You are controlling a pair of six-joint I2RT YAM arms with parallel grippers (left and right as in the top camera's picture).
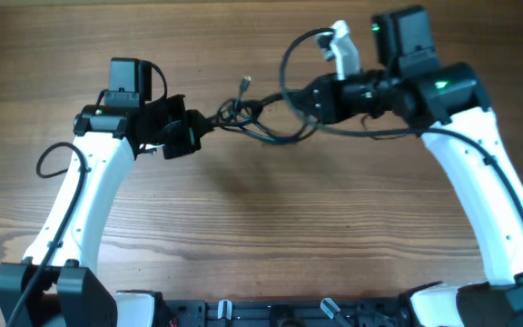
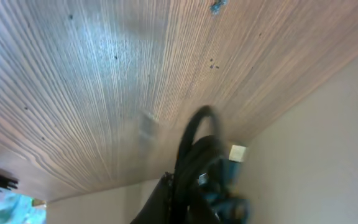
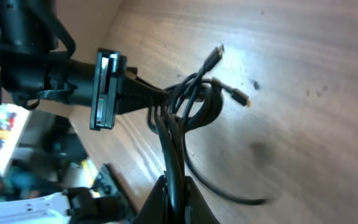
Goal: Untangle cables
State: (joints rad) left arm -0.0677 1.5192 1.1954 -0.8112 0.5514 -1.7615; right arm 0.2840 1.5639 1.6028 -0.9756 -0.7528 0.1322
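Note:
The cables run taut through a knot [image 1: 239, 112] between my two grippers. Next, I ease the pull and bring my right gripper in close to the knot [image 1: 256, 110].
A bundle of thin black cables [image 1: 248, 113] is stretched between my two grippers above the wooden table [image 1: 261, 227]. My left gripper [image 1: 198, 127] is shut on its left end. My right gripper [image 1: 309, 100] is shut on its right end. In the right wrist view the cables [image 3: 188, 99] run from my jaws [image 3: 173, 199] to a knot, then on to the left gripper [image 3: 107, 87]. Two plug tips [image 3: 217, 51] stick out of the knot. One loose strand [image 3: 229, 193] trails right. The left wrist view is blurred, with a black cable loop [image 2: 194, 140] above the jaws [image 2: 185, 202].
A cable loop [image 1: 287, 59] arcs up beside the right arm, and another strand [image 1: 370, 133] hangs below it. A white part [image 1: 341, 41] sits on the right arm. The arm bases [image 1: 62, 291] stand at the front edge. A wall [image 2: 316, 162] lies beyond the table.

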